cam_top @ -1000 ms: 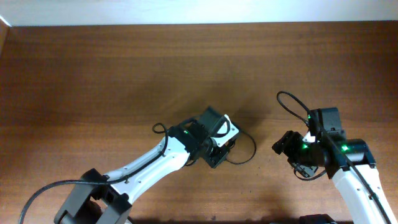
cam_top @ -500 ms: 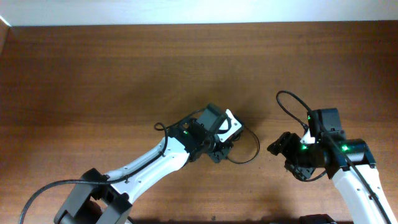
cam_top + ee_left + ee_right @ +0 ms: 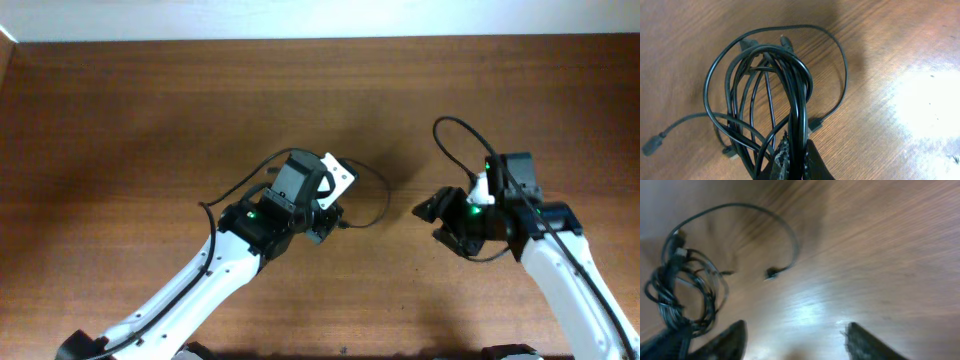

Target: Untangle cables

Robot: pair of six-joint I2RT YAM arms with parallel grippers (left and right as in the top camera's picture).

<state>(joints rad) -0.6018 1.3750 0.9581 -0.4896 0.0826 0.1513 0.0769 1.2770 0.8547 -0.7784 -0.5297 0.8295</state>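
My left gripper is pinching several strands of the bundle (image 3: pixel 799 117) together. My right gripper should take hold of the bundle's other end (image 3: pixel 772 52) before my left gripper pulls the strands apart.
The cables (image 3: pixel 775 85) are thin black cords looped into one tangled bundle, hanging over the wooden table. My left gripper (image 3: pixel 796 150) is shut on several strands at the bundle's near end. A loose end with a plug (image 3: pixel 651 146) trails left, and another plug (image 3: pixel 813 125) lies at the end of a wide outer loop. In the overhead view the left gripper (image 3: pixel 328 222) mostly hides the bundle, and only one cable loop (image 3: pixel 382 200) shows. My right gripper (image 3: pixel 428 212) stands open to the right of it, apart from the cords. In the right wrist view the gripper (image 3: pixel 797 332) holds nothing, with the bundle (image 3: pixel 682 290) to its left.
The table (image 3: pixel 150 120) is bare brown wood with a pale wall along its far edge. A thicker black arm cable (image 3: pixel 450 145) arcs up behind the right wrist. A curved cord with a plug (image 3: pixel 771 273) lies ahead of the right gripper.
The left gripper has carried the bundle left and toward the far side of the table. The right gripper has shifted left and slightly farther back.
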